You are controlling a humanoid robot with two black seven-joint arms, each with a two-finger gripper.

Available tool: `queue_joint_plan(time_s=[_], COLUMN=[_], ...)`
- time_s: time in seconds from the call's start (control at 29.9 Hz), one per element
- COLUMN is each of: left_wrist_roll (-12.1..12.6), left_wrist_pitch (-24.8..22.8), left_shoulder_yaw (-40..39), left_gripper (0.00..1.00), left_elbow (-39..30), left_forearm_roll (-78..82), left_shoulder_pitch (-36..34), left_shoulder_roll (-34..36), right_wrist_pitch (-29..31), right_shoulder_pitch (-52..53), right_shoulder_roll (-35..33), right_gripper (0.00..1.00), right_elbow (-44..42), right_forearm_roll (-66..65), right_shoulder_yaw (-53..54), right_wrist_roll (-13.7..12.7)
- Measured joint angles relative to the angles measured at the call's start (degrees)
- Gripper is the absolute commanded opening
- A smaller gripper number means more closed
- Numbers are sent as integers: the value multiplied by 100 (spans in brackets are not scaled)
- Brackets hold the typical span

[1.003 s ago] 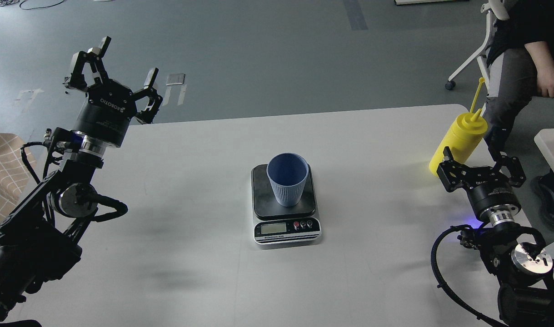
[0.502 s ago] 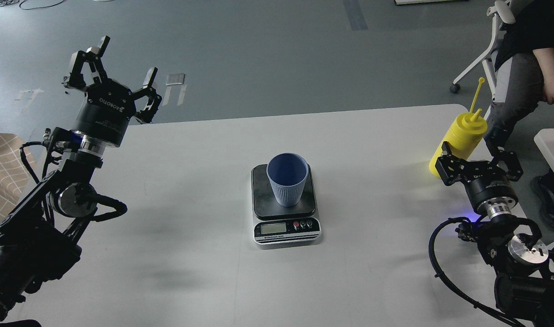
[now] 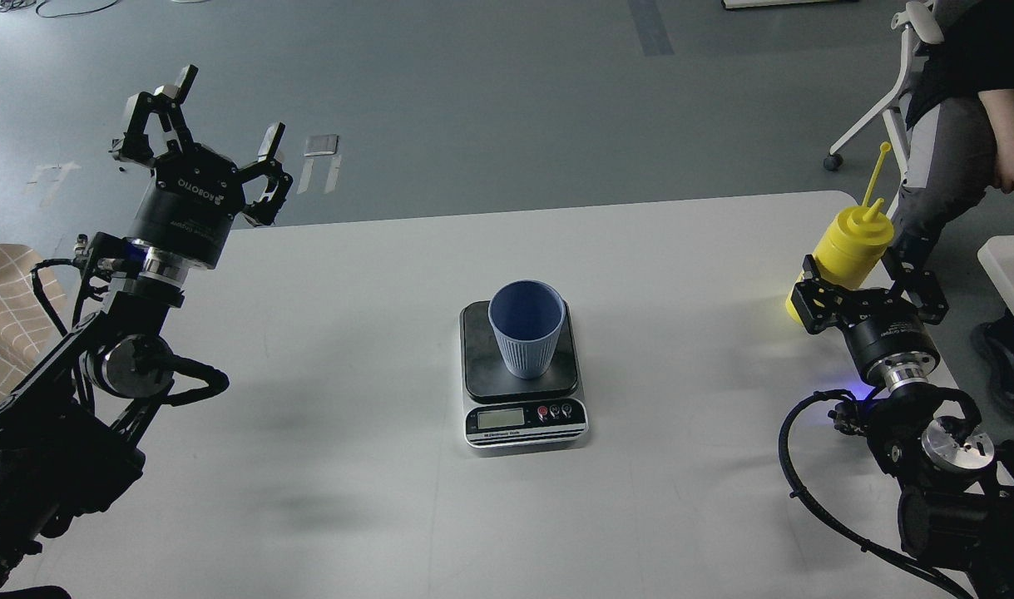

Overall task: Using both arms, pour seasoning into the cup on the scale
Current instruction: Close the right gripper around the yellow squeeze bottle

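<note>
I see the thin tether stick (image 3: 876,175) joining the cap (image 3: 865,210) beside the nozzle, so I expect the tether stick to bend out sideways when I turn the yellow bottle over.
A light blue ribbed cup (image 3: 526,327) stands upright on the dark plate of a small digital scale (image 3: 523,424) in the middle of the white table (image 3: 373,499). A yellow squeeze bottle (image 3: 848,249) with a pointed nozzle and a tether stick stands near the table's right edge. My right gripper (image 3: 868,287) is open, its fingers spread on both sides of the bottle's lower body, which they partly hide. My left gripper (image 3: 199,137) is open and empty, raised above the table's far left corner.
A seated person (image 3: 985,108) on a white office chair is just beyond the table's right end, close behind the bottle. A second white table's corner (image 3: 1010,266) shows at the right edge. A tan checked cloth (image 3: 7,291) lies at the left.
My right gripper has moved forward, from just in front of the bottle to around its lower body. My left gripper has barely moved. Cup and scale have not moved.
</note>
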Motion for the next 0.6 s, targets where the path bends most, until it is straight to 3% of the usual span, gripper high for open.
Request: queue_joint_plan(time_s=[0.13, 0.2, 0.27, 0.6], left_wrist_roll=[0, 0, 0, 0], left_wrist_pitch=[0, 0, 0, 0], left_shoulder_yaw=[5, 6, 6, 0], left_gripper=[98, 98, 98, 98], left_elbow=[0, 0, 0, 0], left_forearm_roll=[0, 0, 0, 0], left_shoulder_pitch=[0, 0, 0, 0], left_shoulder_roll=[6, 6, 5, 5], right_wrist_pitch=[23, 38, 50, 51], right_shoulder_pitch=[1, 1, 1, -49], right_shoulder_roll=[15, 25, 28, 13], right_gripper=[47, 44, 35, 34], right_elbow=[0, 2, 2, 127], right_forearm_roll=[-8, -10, -11, -67], right_shoulder_yaw=[0, -1, -3, -3], right_wrist_roll=[-2, -4, -6, -23])
